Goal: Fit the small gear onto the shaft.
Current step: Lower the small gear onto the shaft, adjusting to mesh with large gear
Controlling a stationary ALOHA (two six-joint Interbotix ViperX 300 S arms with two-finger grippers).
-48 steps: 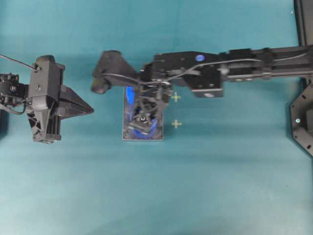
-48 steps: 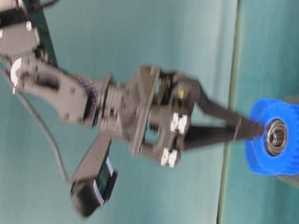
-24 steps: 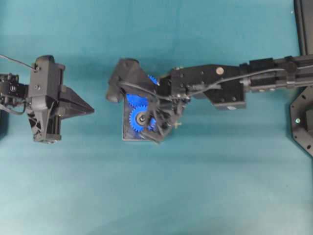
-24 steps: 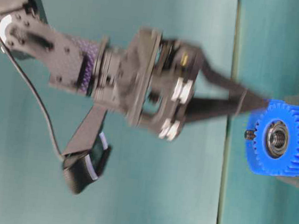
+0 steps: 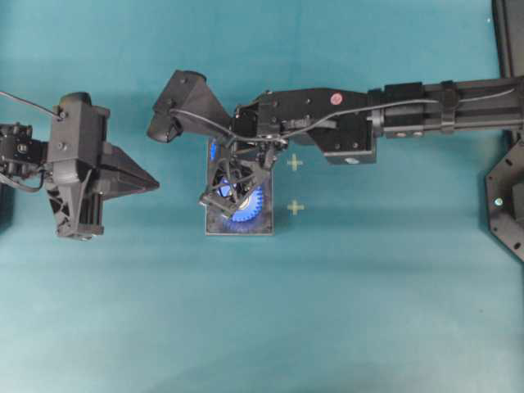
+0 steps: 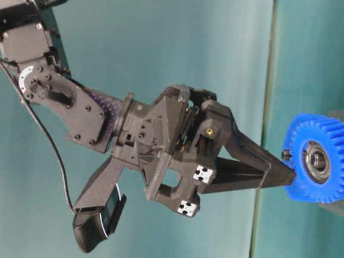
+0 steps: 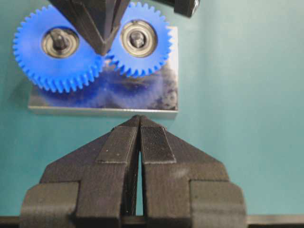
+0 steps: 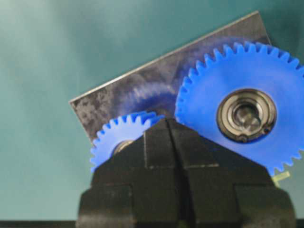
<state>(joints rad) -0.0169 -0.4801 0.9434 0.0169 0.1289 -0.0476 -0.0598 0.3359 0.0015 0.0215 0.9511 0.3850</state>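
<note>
The small gear sits slanted and too shallow on its shaft (image 6: 318, 163), so my closed right gripper should press down on the gear's flat side (image 6: 307, 182) until the gear lies flat.
The small gear (image 7: 137, 40) sits slanted over the grey plate (image 7: 142, 95), not fully down on its shaft, with the shaft (image 7: 137, 39) showing in its centre hole. Its teeth mesh with the larger blue gear (image 7: 59, 47) beside it. My right gripper (image 7: 101, 50) is shut and holds nothing, its tip resting where the two gears meet. In the right wrist view this gripper (image 8: 166, 121) hides half of the small gear (image 8: 118, 135). In the table-level view its tip (image 6: 289, 173) touches a blue gear's rim (image 6: 325, 160). My left gripper (image 7: 140, 118) is shut and empty, short of the plate.
In the overhead view the plate (image 5: 266, 228) lies mid-table under the right arm (image 5: 344, 123), with my left gripper (image 5: 154, 182) to its left. Two pale cross marks (image 5: 295, 207) sit just right of the plate. Black equipment (image 5: 508, 213) stands at the right edge.
The right arm shifted slightly over the plate, turning its wrist. Its tip now rests at the gears' meeting point. The left arm has not moved.
</note>
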